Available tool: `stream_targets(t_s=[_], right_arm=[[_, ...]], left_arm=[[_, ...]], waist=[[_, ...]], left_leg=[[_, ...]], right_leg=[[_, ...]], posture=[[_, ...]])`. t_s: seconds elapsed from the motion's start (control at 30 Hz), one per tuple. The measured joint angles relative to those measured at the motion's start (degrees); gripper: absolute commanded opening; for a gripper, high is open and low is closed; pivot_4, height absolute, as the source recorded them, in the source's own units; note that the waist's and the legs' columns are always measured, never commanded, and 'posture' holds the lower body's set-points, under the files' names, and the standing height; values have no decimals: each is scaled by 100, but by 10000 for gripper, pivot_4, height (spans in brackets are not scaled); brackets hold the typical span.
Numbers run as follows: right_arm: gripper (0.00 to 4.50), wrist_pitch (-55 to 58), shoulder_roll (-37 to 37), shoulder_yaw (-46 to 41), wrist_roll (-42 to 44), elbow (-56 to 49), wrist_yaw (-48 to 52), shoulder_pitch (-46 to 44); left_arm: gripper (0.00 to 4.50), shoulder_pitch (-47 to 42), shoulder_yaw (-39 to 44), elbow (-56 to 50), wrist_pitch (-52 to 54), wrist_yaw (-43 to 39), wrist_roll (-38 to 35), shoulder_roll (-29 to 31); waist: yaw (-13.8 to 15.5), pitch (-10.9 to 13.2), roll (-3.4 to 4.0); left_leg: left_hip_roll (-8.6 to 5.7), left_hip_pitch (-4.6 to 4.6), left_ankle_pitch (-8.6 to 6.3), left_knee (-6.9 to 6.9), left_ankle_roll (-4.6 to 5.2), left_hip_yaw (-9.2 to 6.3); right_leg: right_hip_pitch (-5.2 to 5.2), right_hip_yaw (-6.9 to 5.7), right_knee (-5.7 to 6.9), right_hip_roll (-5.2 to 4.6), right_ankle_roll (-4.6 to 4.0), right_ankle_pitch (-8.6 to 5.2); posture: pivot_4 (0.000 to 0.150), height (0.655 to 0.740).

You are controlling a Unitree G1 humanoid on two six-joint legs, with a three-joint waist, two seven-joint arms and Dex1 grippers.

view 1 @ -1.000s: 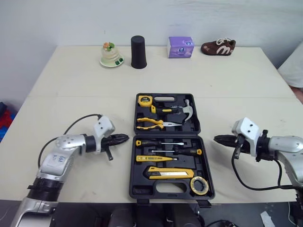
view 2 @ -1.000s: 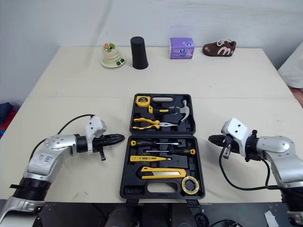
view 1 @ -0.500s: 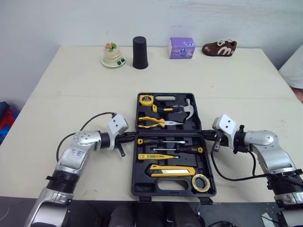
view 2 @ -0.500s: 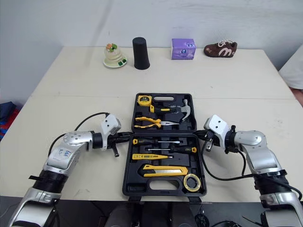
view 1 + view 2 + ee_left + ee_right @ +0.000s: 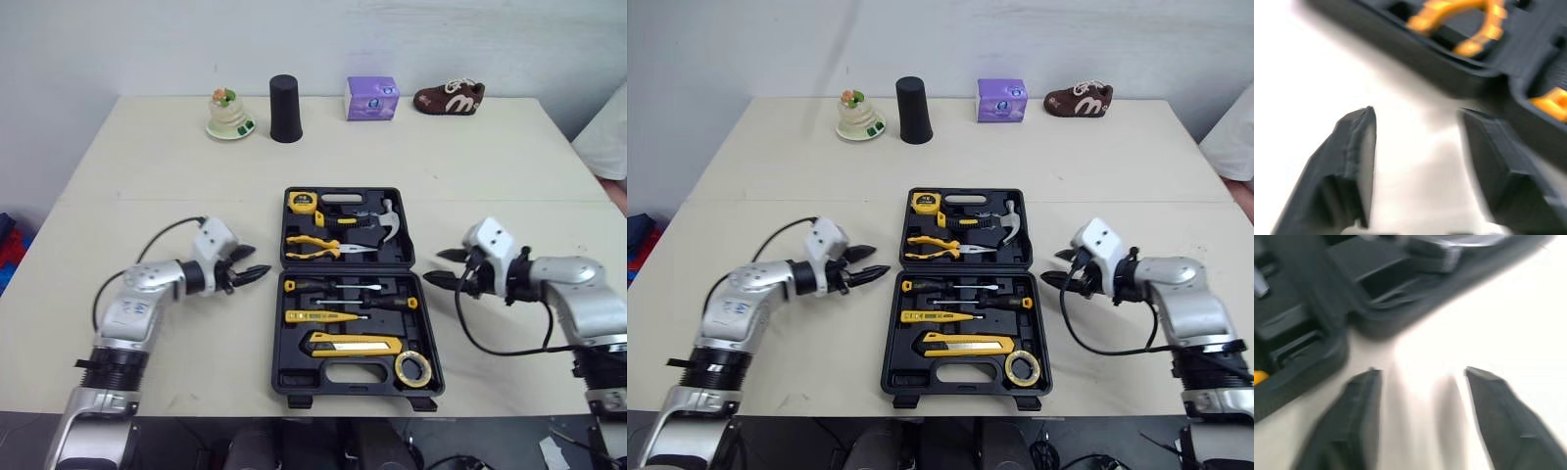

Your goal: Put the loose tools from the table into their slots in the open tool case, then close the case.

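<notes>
The robot will swing the lid up, and the hammer and yellow pliers (image 5: 331, 247) should stay in it, because these tools sit sunk in fitted slots (image 5: 364, 220).
The black tool case (image 5: 294, 377) lies open and flat in the middle of the table. In its slots lie a yellow tape measure (image 5: 302, 203), a hammer (image 5: 380, 221), yellow pliers (image 5: 315, 246), screwdrivers (image 5: 343, 286), a yellow utility knife (image 5: 353, 343) and a tape roll (image 5: 413, 368). My left gripper (image 5: 253, 261) is open just left of the case's hinge line, with nothing between its fingers. My right gripper (image 5: 441, 265) is open just right of the case, also holding nothing. The left wrist view shows the case's edge (image 5: 1440, 63) beyond the spread fingers (image 5: 1359, 161); the right wrist view shows its edge (image 5: 1312, 357) too.
Along the table's far edge stand a small dish with a figurine (image 5: 230, 116), a black cup (image 5: 285, 108), a purple box (image 5: 371, 98) and a brown shoe (image 5: 448, 96). White cloth (image 5: 605, 142) shows past the right edge.
Both grippers were shut, with their tips against the case's sides half a second ago. They have now drawn back outward a little and opened.
</notes>
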Motion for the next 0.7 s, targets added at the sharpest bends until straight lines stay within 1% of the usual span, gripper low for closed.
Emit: stream_targets(t_s=[0.03, 0.07, 0.13, 0.2, 0.23, 0.3, 0.4, 0.47, 0.57, 0.6, 0.7], right_arm=[[45000, 847, -203, -68, 127, -153, -81, -180], [45000, 1311, -310, -86, 205, -233, -126, -305], [45000, 2205, -437, -146, 362, -411, -237, -608], [45000, 3128, -325, -164, 552, -414, -418, -1061], [45000, 3776, -146, -152, 675, -389, -582, -1424], [45000, 4419, 124, -128, 746, -370, -856, -1860], [45000, 4938, 465, -129, 762, -271, -1248, -2206], [45000, 5146, 681, -134, 719, -80, -1539, -2358], [45000, 5229, 921, -111, 660, 148, -1861, -2462], [45000, 5210, 990, -99, 619, 254, -1984, -2497], [45000, 5134, 1147, -46, 531, 417, -2228, -2525]], left_arm=[[43984, -81, 126, -157, 567, 5, -172, 192], [44646, -167, 177, -230, 937, 20, -269, 301], [44646, -439, 320, -380, 1718, 94, -489, 441], [44646, -961, 376, -381, 2609, 271, -697, 399], [44646, -1386, 360, -382, 3232, 496, -764, 261], [44646, -1872, 284, -389, 3889, 827, -814, -34], [44646, -2094, 112, -288, 4369, 1198, -806, -329], [44646, -2153, 50, -164, 4459, 1417, -741, -491], [44646, -2235, -92, 40, 4472, 1639, -633, -624], [44646, -2289, -103, 167, 4471, 1733, -604, -706], [44646, -2351, -202, 350, 4446, 1877, -504, -787]], waist=[[0, 0, 0], [2, 1, -1], [11, 1, -1], [13, 3, -4], [15, 3, -4], [18, 3, -3], [13, 3, -3], [9, 3, -4], [21, 3, -4], [25, 3, -4], [22, 3, -5]], left_leg=[[1, -1, 0, -2, 0, -1], [0, -1, 0, -2, -1, -4], [1, 0, -2, -5, -2, -14], [0, -4, -2, -4, 0, -17], [-4, -4, -1, -5, -2, -17], [-5, -9, 2, -9, -7, -16], [-4, -37, 3, -6, -10, -12], [-4, -99, 9, 12, -12, -1], [-22, -166, 18, 31, -15, 6], [-28, -175, 23, 33, -12, 15], [-30, -171, 29, 39, -8, 17]], right_leg=[[-1, 7, -1, -1, -1, 0], [-3, 6, 2, 0, -3, -2], [0, -1, 1, 0, -9, -5], [-2, -4, 3, 1, -11, -4], [-2, -3, 4, 1, -11, -3], [-5, -3, 0, 2, -11, -4], [-27, -2, -7, 8, -12, -4], [-91, -3, 21, 12, -10, -3], [-169, -15, 64, 15, -10, -3], [-184, -21, 74, 14, -9, -3], [-184, -21, 64, 14, -9, -3]], posture=[[1500, 7400], [1500, 7400], [1500, 7400], [1500, 7400], [1500, 7400], [1500, 7400], [1500, 7400], [1500, 7400], [1500, 7400], [1500, 7400], [1500, 7400]])
